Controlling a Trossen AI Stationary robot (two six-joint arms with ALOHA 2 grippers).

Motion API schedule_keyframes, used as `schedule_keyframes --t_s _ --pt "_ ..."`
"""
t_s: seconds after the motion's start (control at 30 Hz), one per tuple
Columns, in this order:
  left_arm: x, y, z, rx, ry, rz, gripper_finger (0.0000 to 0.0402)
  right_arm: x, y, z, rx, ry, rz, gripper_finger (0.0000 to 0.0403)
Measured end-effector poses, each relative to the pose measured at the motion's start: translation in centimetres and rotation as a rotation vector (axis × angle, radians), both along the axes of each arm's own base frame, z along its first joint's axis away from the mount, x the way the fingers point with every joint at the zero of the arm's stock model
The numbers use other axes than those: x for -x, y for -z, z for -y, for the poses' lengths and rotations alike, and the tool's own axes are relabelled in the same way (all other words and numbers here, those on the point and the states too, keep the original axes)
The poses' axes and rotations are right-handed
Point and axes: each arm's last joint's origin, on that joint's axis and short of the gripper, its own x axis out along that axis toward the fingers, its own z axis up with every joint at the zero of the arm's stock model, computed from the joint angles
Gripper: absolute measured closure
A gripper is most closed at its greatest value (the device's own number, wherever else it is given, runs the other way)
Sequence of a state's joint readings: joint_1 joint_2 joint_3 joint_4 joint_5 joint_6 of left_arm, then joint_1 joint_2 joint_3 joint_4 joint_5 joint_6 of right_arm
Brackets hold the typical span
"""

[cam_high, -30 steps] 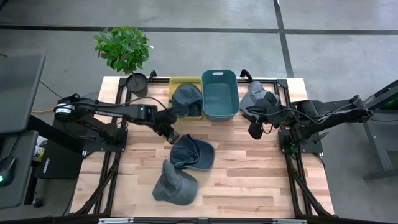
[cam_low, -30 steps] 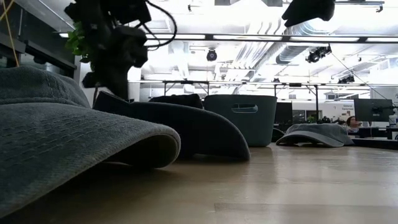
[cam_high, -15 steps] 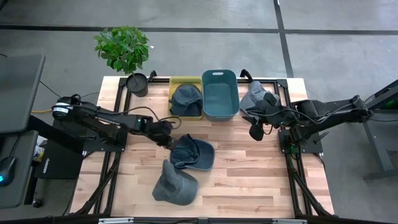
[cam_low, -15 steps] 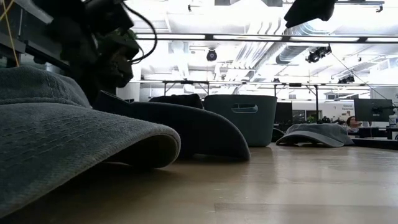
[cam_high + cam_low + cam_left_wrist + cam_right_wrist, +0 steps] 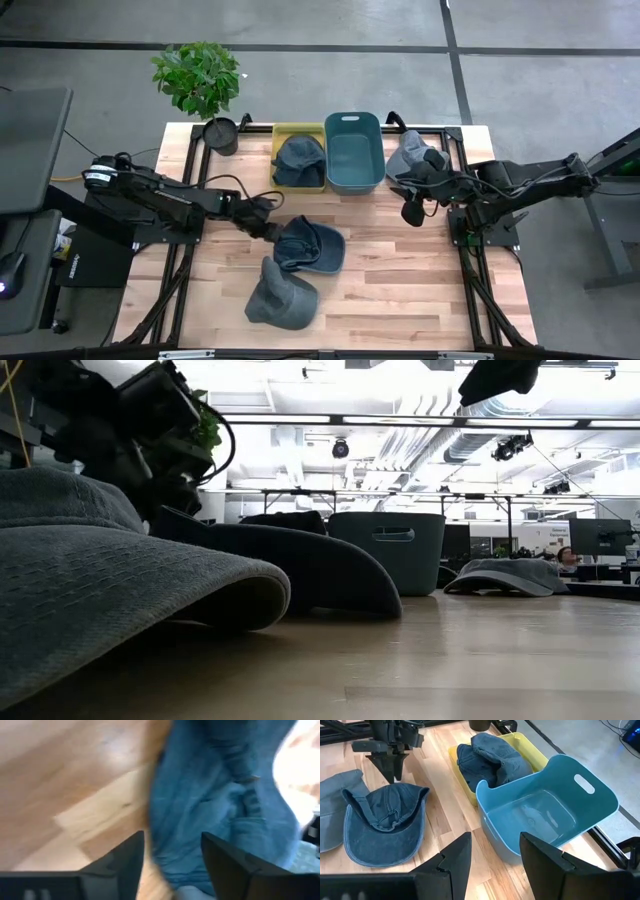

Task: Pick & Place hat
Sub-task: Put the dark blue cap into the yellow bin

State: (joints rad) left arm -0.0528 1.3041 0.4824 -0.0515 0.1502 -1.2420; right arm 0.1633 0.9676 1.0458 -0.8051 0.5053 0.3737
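The blue cap's edge (image 5: 156, 817) lies loose under my left gripper's half-open fingers. I should spread the fingers wider and reach deeper around the cap's cloth (image 5: 172, 852) before I lift.
A blue cap (image 5: 312, 247) lies crown down on the wooden table's middle, its hollow facing up (image 5: 385, 827). My left gripper (image 5: 271, 230) is low at the cap's left edge. It slants down and is open, and the cap's blue cloth (image 5: 200, 810) shows between and beyond its fingers. My right gripper (image 5: 412, 213) hangs open above the table's right side, holding nothing. A grey hat (image 5: 281, 297) lies nearer the front edge. Another blue hat (image 5: 298, 160) lies in the yellow bin (image 5: 283, 131). My left gripper has its open fingers (image 5: 125, 865) on either side of the cap's edge (image 5: 165, 865), coming slanting down from the table's left. I cannot tell whether they touch the cloth. The cap lies flat on the table.
An empty teal bin (image 5: 353, 152) stands beside the yellow one at the far edge. A grey hat (image 5: 413, 155) lies at the far right, and a potted plant (image 5: 198, 80) stands at the far left corner. Bare wood stretches along the near right.
My left gripper has sunk toward the table and gone a little toward the near edge, rolling as it went. It now stands at the blue cap's left edge. The cap and the other hats have not moved.
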Motion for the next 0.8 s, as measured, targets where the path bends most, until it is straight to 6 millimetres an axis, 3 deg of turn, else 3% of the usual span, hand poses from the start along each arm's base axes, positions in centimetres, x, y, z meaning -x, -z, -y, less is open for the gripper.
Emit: schedule_keyframes --t_s 0.23,0.8 --pt "0.6 0.5 0.0 0.001 -0.011 -0.079 0.0149 0.0 0.0 0.0 0.006 0.009 0.002 0.024" --pt "-0.3 1.4 0.1 0.019 0.026 -0.068 0.0149 0.0 0.0 0.0 0.003 0.018 0.006 0.024"
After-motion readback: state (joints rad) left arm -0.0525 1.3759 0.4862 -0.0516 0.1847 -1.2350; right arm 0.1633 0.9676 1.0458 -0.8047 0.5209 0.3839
